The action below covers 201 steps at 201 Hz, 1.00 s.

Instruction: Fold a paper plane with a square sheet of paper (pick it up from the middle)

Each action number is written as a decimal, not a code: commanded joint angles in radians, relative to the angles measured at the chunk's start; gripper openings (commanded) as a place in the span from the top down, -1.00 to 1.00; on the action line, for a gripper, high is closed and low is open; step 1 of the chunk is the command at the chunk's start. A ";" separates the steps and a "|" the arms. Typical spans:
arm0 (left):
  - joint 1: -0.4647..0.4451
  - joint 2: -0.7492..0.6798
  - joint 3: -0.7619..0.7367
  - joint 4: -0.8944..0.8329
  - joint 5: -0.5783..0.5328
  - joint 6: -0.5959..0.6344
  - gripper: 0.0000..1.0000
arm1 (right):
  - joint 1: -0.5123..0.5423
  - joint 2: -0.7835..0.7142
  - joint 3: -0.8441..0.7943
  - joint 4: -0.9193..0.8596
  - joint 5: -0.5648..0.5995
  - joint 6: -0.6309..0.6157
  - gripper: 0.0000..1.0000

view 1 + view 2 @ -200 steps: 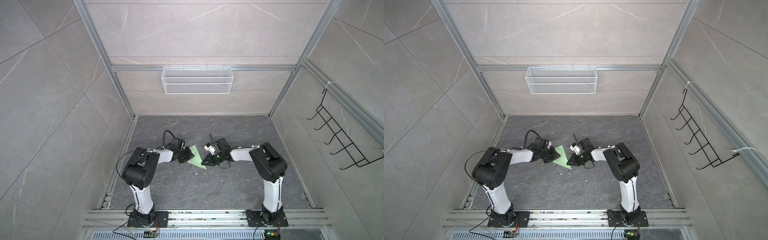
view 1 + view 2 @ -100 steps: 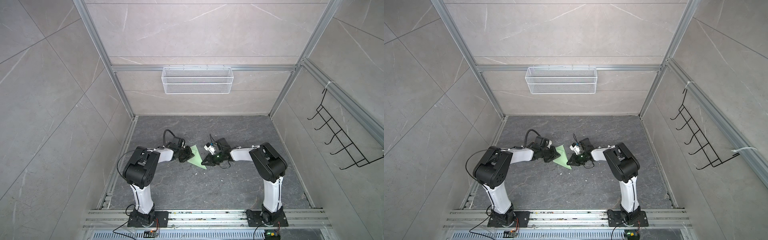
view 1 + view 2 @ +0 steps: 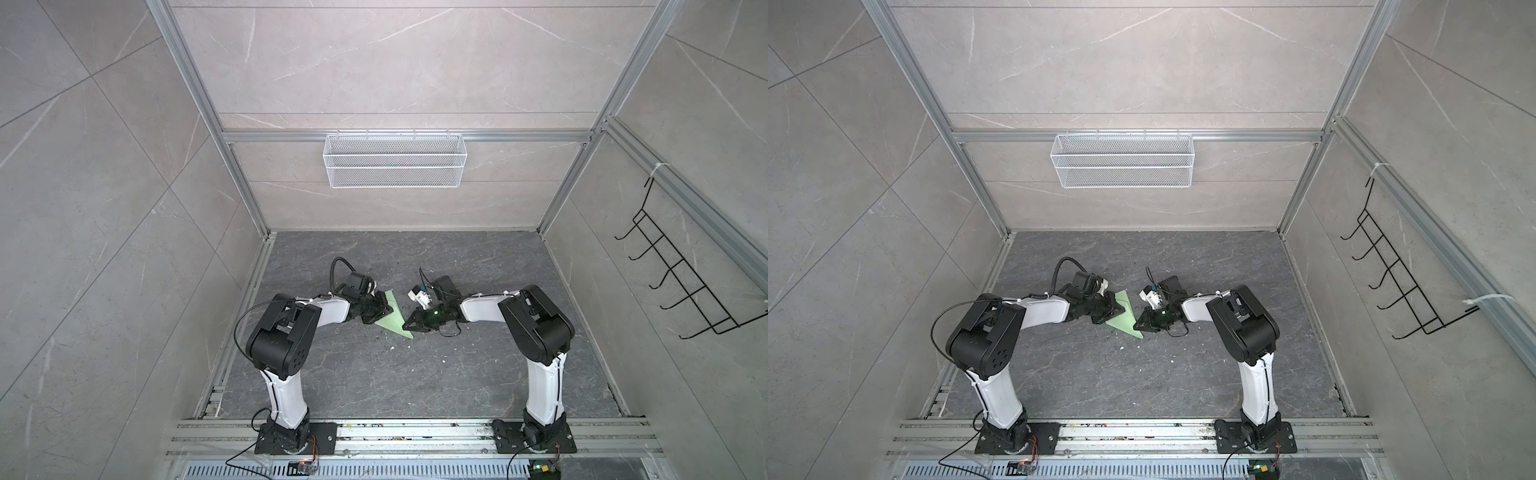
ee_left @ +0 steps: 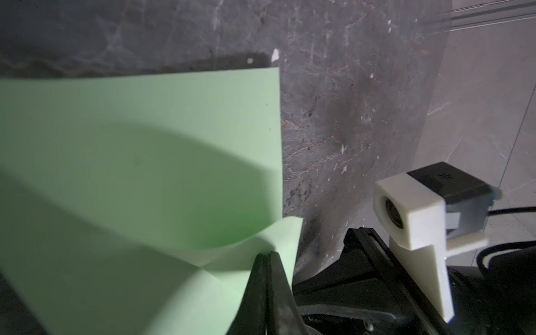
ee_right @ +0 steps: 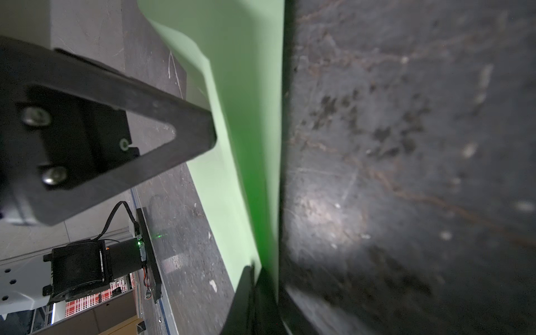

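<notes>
The flap's edge (image 5: 239,168) is sticking up off the lower layer of paper. Next, my right gripper moves off the paper's pointed corner and pushes the flap down closer to my left gripper.
The square sheet of paper (image 3: 394,319) (image 3: 1124,318) is pale green and lies folded into a triangle on the dark floor between my two arms. No paper plane is in view. My left gripper (image 3: 385,309) (image 3: 1119,309) is at the sheet's left edge. In the left wrist view it (image 4: 266,255) is shut, with its closed tips pressed against a curled-up flap of the sheet (image 4: 145,145). My right gripper (image 3: 408,327) (image 3: 1139,325) is at the near pointed corner. In the right wrist view it (image 5: 256,271) is shut on the sheet's edge (image 5: 246,116), with the left gripper's fingers (image 5: 174,116) against the raised layer.
A white wire basket (image 3: 394,166) hangs on the back wall and a black hook rack (image 3: 673,286) on the right wall. Small white crumbs (image 3: 392,347) dot the floor near the sheet. The right wrist camera (image 4: 412,208) sits close to the left gripper.
The left gripper, already shut, has moved slightly right against the sheet's flap. Both arms and the sheet have stayed almost in place.
</notes>
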 commanded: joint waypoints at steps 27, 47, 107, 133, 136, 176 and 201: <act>-0.004 0.043 0.037 -0.038 -0.002 0.017 0.92 | 0.001 0.077 -0.045 -0.123 0.224 -0.031 0.82; -0.003 0.050 0.036 -0.073 -0.023 0.018 0.94 | 0.001 0.041 -0.052 -0.123 0.190 -0.033 0.77; -0.003 0.050 0.022 -0.104 -0.039 0.035 0.95 | -0.001 -0.169 -0.086 -0.125 0.194 -0.034 0.35; -0.003 0.049 0.022 -0.102 -0.040 0.037 0.95 | 0.004 -0.190 -0.062 -0.103 0.204 -0.034 0.30; -0.003 0.049 0.022 -0.102 -0.040 0.037 0.95 | 0.006 -0.185 -0.057 -0.100 0.199 -0.034 0.31; -0.003 0.056 0.028 -0.109 -0.045 0.037 0.95 | 0.037 -0.098 0.053 -0.085 0.166 -0.011 0.52; -0.003 0.063 0.033 -0.116 -0.049 0.037 0.95 | 0.039 -0.032 0.103 -0.087 0.168 0.013 0.62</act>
